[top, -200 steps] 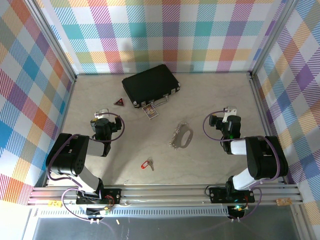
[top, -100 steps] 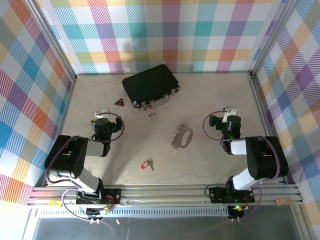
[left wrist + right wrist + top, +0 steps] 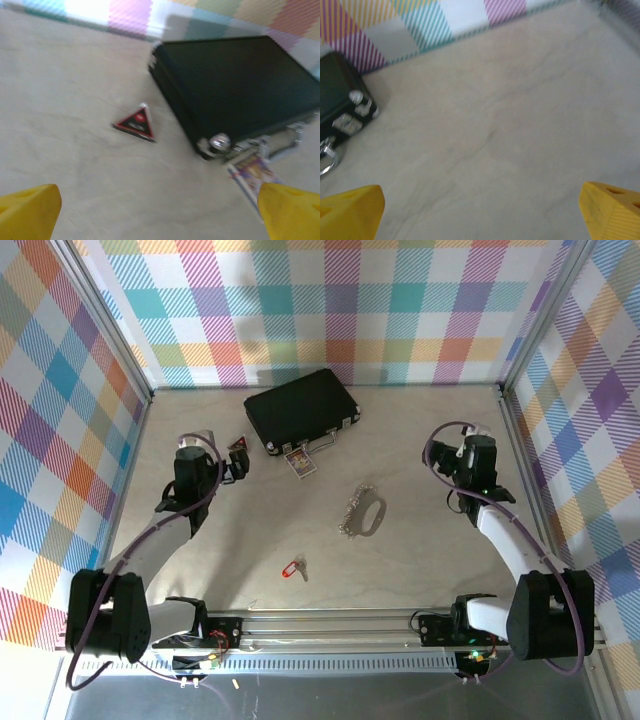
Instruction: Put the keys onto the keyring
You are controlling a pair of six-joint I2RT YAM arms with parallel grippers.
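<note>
The keyring [image 3: 362, 511] is lying free of the keys. I should keep moving my open right gripper until it closes on the ring at the keyring's end [image 3: 346, 531] that is nearest the keys.
The keys [image 3: 297, 566], a small silver key with a red tag, lie on the table near the front centre. The keyring [image 3: 366, 512], a silver oval loop with a short chain, lies right of centre. My left gripper [image 3: 232, 464] hovers at the left, beside the red badge, well behind the keys; in the left wrist view it [image 3: 160, 217] is open over bare table. My right gripper [image 3: 450, 466] hovers at the right, beyond the keyring; in the right wrist view it [image 3: 480, 217] is open with nothing between its yellow fingertips [image 3: 350, 212].
A black case [image 3: 300, 408] sits at the back centre, also seen close up as the case [image 3: 240, 90] and its corner [image 3: 340, 100]. A dark red triangular badge [image 3: 136, 121] lies just left of it, and a picture card [image 3: 300, 462] just in front. Metal rails edge the table.
Both arms have risen higher over the table, with only a small shift sideways or forward. Both grippers stayed open. The keys and keyring have not moved.
</note>
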